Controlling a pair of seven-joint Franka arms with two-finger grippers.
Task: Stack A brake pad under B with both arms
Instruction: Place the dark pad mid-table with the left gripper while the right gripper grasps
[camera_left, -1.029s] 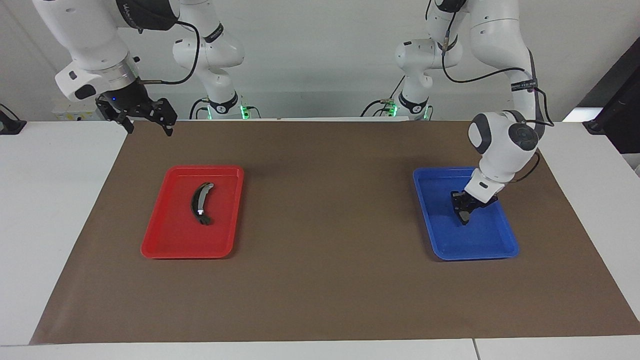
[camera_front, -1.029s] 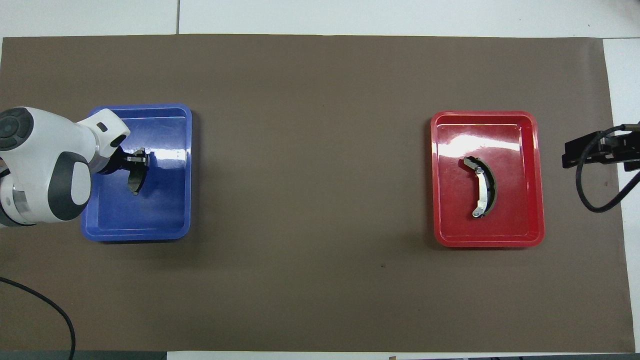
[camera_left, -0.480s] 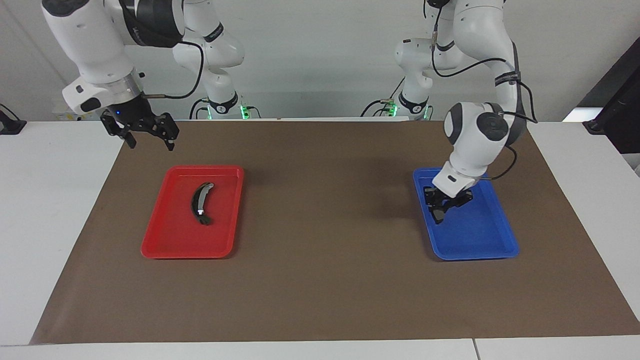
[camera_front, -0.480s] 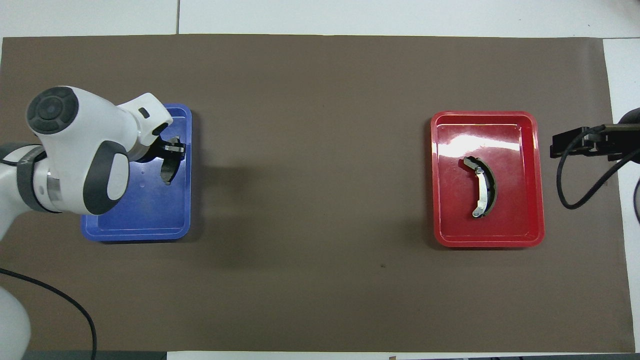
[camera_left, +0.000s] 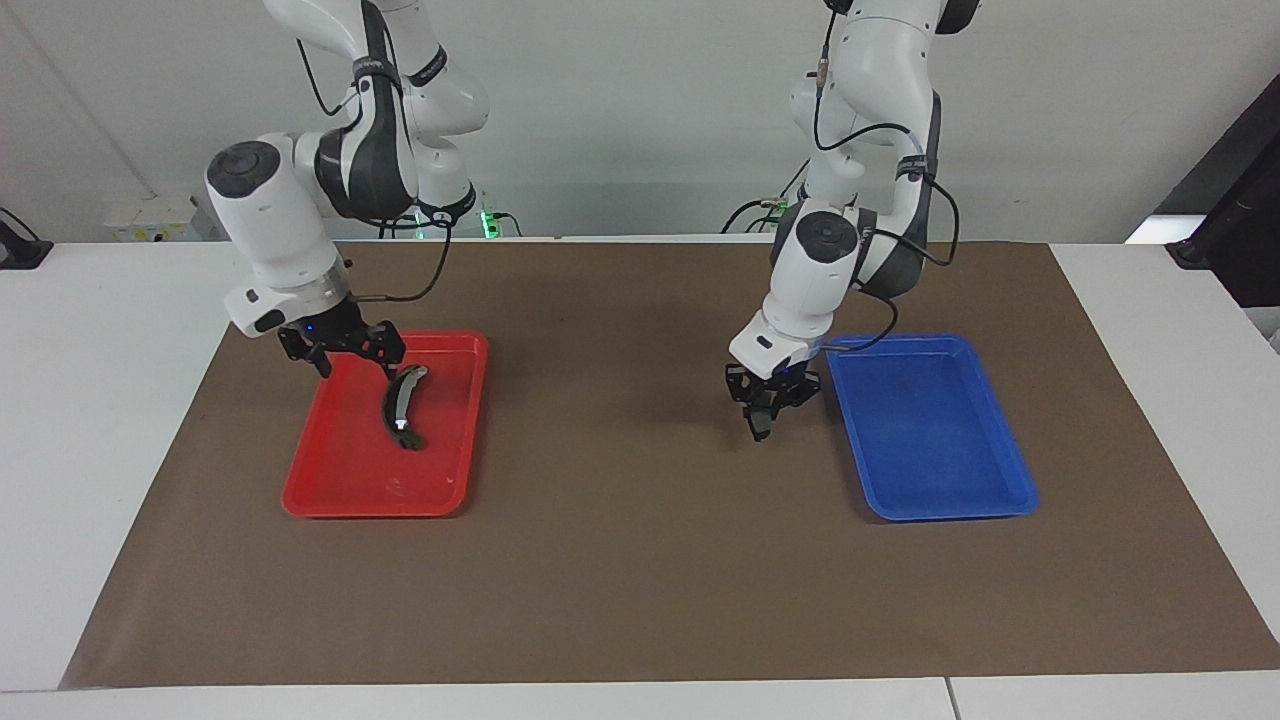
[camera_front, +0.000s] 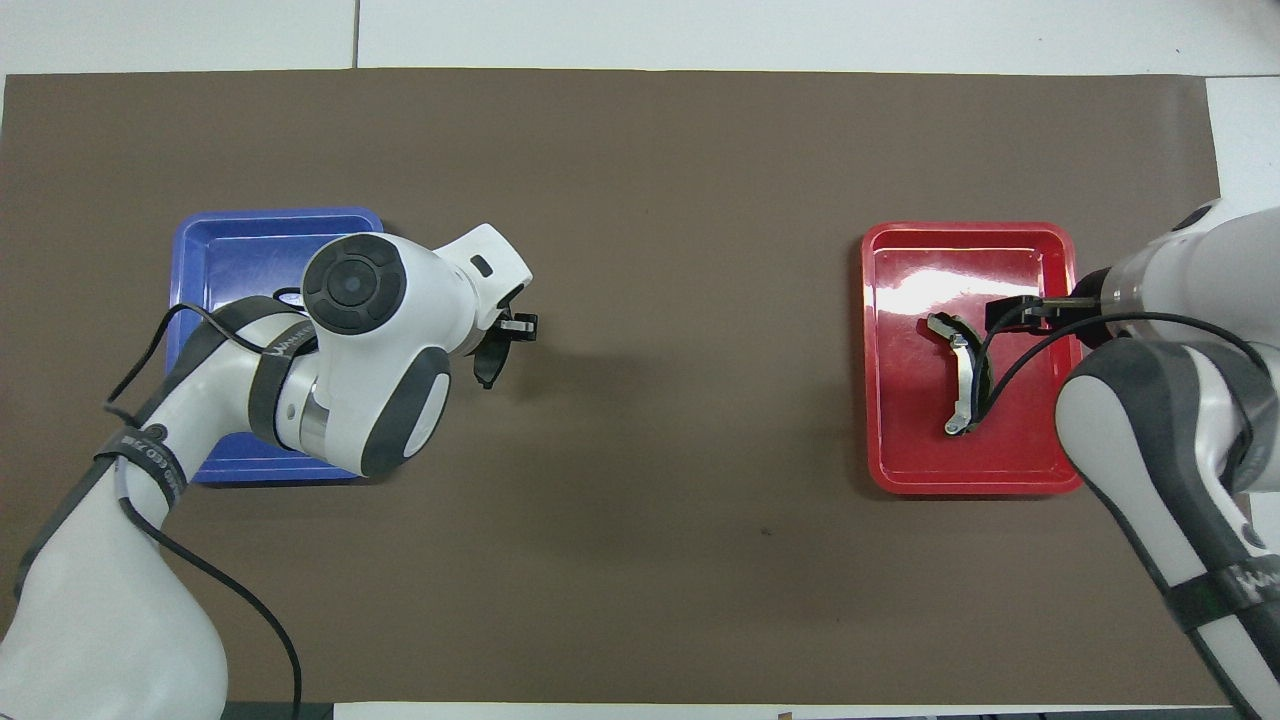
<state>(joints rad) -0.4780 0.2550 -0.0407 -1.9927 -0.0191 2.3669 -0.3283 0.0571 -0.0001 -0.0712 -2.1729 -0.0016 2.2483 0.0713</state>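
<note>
I expect B's ends to stick out past A when I lay B on top, because the long crescent B is longer than the short dark A.
The short dark A brake pad hangs in my left gripper, which is shut on it in the air over the brown mat, just beside the blue tray. In the overhead view the pad shows below that gripper. The long crescent pad B lies in the red tray, its pale metal side showing from above. My right gripper is open and hovers over the red tray, near B's end farther from the robot.
A brown mat covers the table between the two trays. The blue tray holds nothing. White table surface lies outside the mat at both ends.
My left gripper carried the A pad out of the blue tray toward the table's middle. My right gripper came almost straight down over the red tray.
</note>
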